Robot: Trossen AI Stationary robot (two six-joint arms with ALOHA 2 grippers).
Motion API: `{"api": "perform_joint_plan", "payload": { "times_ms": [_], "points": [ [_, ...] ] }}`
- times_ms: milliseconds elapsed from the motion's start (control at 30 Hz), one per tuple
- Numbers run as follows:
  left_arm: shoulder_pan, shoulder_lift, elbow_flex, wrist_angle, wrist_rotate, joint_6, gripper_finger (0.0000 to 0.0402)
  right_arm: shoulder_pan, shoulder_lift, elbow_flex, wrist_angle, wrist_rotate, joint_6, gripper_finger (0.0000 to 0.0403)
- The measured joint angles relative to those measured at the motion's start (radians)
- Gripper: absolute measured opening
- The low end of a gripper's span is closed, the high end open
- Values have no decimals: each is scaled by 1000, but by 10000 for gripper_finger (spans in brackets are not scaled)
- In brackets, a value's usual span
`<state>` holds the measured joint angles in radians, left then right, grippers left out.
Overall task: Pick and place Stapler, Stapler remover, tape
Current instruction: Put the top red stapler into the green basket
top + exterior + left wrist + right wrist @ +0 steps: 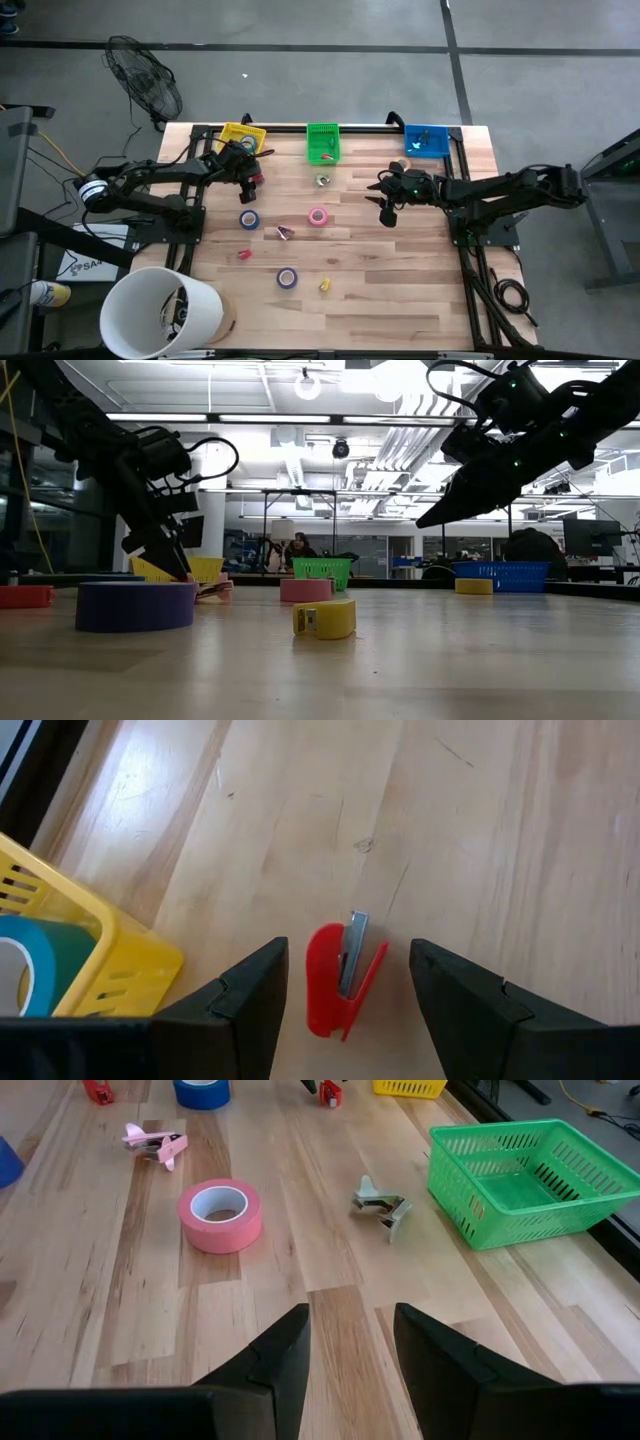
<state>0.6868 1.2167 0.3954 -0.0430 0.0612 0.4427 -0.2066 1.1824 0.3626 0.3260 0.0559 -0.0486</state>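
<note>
The small red stapler will squeeze narrower when the robot grips and lifts it, because the thin red arm stands apart in a V.
My left gripper is open above the small red stapler, which lies flat on the wood. Its fingers stand on either side of the stapler with a gap on each side. This is beside the yellow basket, near the table's far left. My right gripper is open and raised over bare wood, right of centre. Ahead of it lie a pink tape roll and a silver stapler remover. A blue roll, a purple roll and a pink stapler remover lie mid-table.
A green basket and a blue basket stand along the far edge. The yellow basket holds a teal tape roll. A small yellow stapler and a red piece lie toward the near side. A white bucket stands at the near left corner.
</note>
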Motion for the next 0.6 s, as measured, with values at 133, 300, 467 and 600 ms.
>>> {"api": "perform_joint_plan", "payload": {
  "times_ms": [133,300,467,600],
  "points": [
    [0,0,0,-1,-15,-2,204,0,0,0,0,0,0,138],
    [0,0,0,0,-18,-3,204,0,0,0,0,-3,10,138],
    [0,0,0,0,-18,-5,204,0,0,0,0,-4,17,138],
    [0,5,0,0,-18,-13,204,0,0,0,0,-4,19,138]
  ]
}}
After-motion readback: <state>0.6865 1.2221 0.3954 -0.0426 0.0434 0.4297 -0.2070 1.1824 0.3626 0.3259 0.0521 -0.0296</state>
